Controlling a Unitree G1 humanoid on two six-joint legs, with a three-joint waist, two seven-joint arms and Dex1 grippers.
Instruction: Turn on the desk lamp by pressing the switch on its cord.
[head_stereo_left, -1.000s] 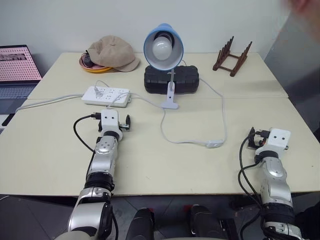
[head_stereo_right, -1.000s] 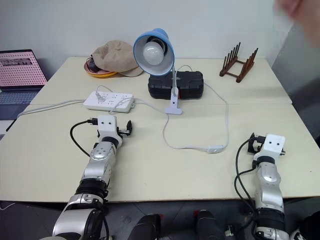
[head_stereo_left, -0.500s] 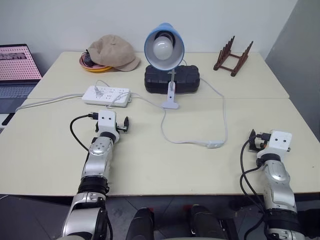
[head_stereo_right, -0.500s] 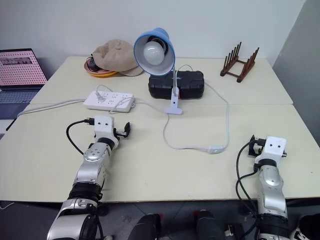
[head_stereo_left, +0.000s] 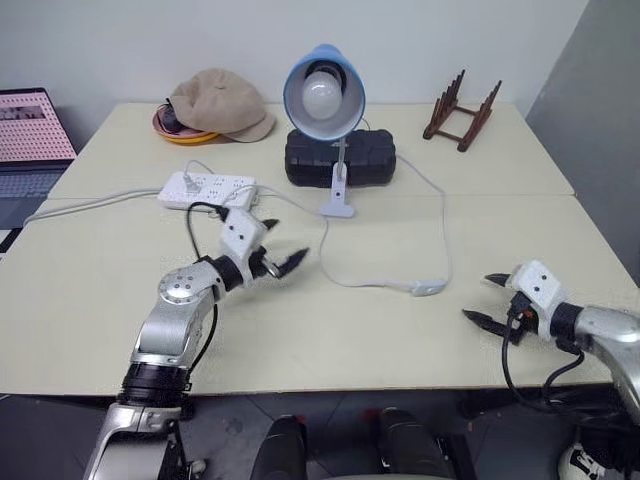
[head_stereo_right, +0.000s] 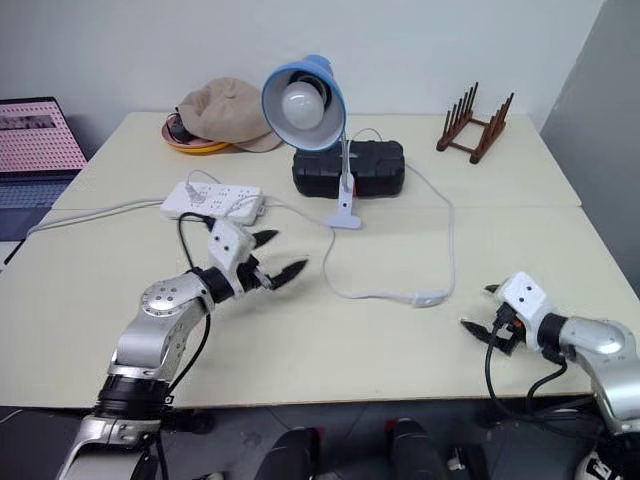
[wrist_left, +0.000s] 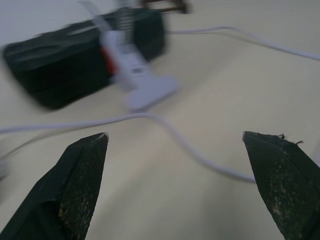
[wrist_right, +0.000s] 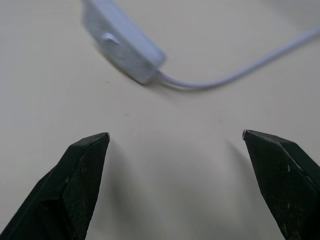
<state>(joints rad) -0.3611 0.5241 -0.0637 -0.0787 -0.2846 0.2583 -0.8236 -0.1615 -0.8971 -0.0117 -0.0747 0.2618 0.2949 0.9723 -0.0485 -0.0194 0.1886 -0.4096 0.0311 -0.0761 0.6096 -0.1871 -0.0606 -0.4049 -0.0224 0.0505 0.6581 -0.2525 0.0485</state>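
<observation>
The cord is lying in a slack loop (head_stereo_left: 444, 225), so it will drag along and the desk lamp will stay standing when I pick up the switch (head_stereo_left: 428, 288).
The desk lamp (head_stereo_left: 323, 90), with a light-blue shade and a white bulb, stands unlit on its small white base (head_stereo_left: 337, 208) at mid-table. Its thin white cord (head_stereo_left: 326, 258) loops forward to the switch (head_stereo_left: 428, 289), which lies flat on the table, then runs back behind the lamp. My right gripper (head_stereo_left: 480, 298) is open and points left at the switch from a short way off; in the right wrist view the switch (wrist_right: 125, 47) lies ahead of the open fingers. My left gripper (head_stereo_left: 285, 243) is open above the table, left of the cord loop, pointing right.
A white power strip (head_stereo_left: 210, 189) lies left of the lamp and a black box (head_stereo_left: 340, 160) sits behind its base. A beige cap (head_stereo_left: 215, 103) on an orange dish is at the back left, a wooden rack (head_stereo_left: 460, 108) at the back right, a laptop (head_stereo_left: 35, 130) at the far left.
My left gripper has lifted, swung right and turned toward the cord loop. My right gripper has turned to point left at the switch. A person's blur at the top right is gone.
</observation>
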